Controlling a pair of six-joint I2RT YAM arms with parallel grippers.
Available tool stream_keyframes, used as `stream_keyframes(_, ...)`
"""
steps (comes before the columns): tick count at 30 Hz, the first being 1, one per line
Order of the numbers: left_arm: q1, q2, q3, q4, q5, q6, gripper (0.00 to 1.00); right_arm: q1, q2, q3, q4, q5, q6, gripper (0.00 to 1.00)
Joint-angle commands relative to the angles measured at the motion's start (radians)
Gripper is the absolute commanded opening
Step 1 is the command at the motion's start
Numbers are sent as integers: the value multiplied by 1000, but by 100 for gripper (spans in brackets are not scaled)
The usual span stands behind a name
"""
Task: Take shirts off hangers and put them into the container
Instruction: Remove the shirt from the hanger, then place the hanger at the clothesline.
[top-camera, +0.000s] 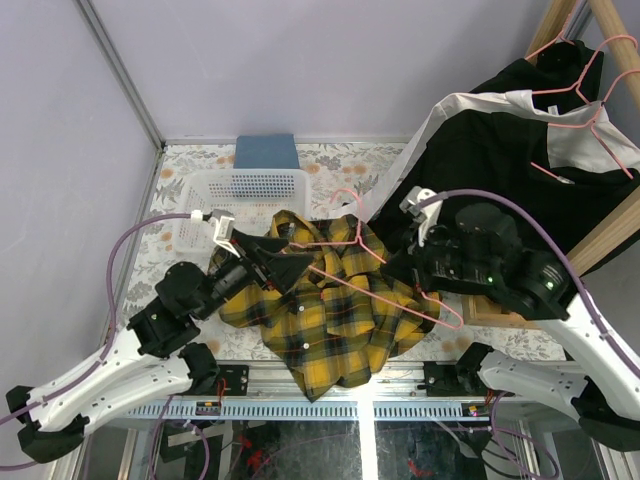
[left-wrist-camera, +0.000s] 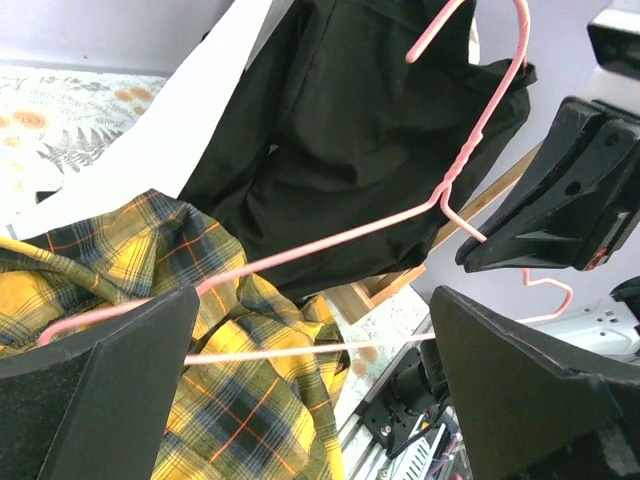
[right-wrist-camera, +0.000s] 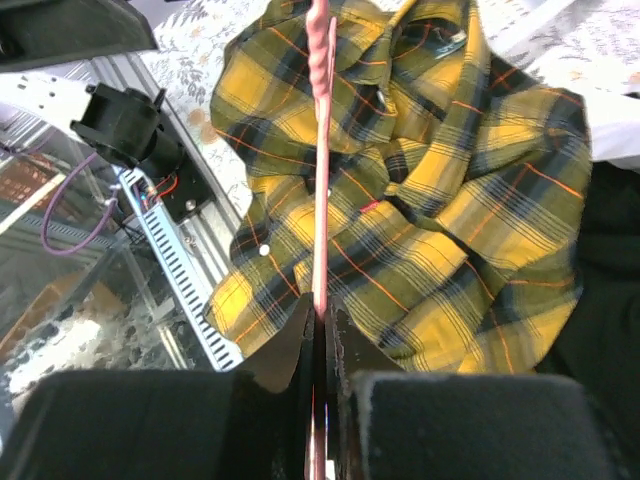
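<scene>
The pink hanger (top-camera: 375, 293) should leave the plaid shirt lying behind when I carry the hanger away, because the hanger's rounded end (left-wrist-camera: 47, 335) shows over the cloth.
The yellow-and-black plaid cloth (top-camera: 330, 320) lies crumpled on the table between the arms. A pink hanger (top-camera: 400, 295) is raised over it, and its left end is free in the air above the plaid cloth (left-wrist-camera: 230, 400), by my left gripper. My right gripper (top-camera: 392, 268) is shut on the hanger's wire (right-wrist-camera: 320, 200), the jaws pinched flat on it (right-wrist-camera: 320, 330). My left gripper (top-camera: 285, 255) is open, and the hanger's lower bar (left-wrist-camera: 300, 352) crosses the gap between its wide-apart fingers (left-wrist-camera: 100, 380) without touching them. The white container (top-camera: 250, 188) stands behind the cloth with nothing showing inside.
Black and white shirts (top-camera: 500, 150) hang on pink hangers (top-camera: 585, 115) from a wooden rack (top-camera: 600, 245) at the right. A folded blue cloth (top-camera: 266, 152) lies behind the container. The metal table edge (top-camera: 330, 385) runs just in front of the plaid cloth.
</scene>
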Motion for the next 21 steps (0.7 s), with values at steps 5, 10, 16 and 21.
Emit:
stream_keyframes(5,3,-46,-9,68,-32,5,98,3,-261,-149,219,559,113,0)
stream_keyframes(10,4,19,-8,92,-12,28,95,3,-224,-170,269,677,213,0)
stream_keyframes(16,-37,94,-26,171,-35,116,91,3,-97,-159,314,738,347,0)
stream_keyframes(21,-181,156,-22,221,-187,215,92,3,58,-73,273,877,423,0)
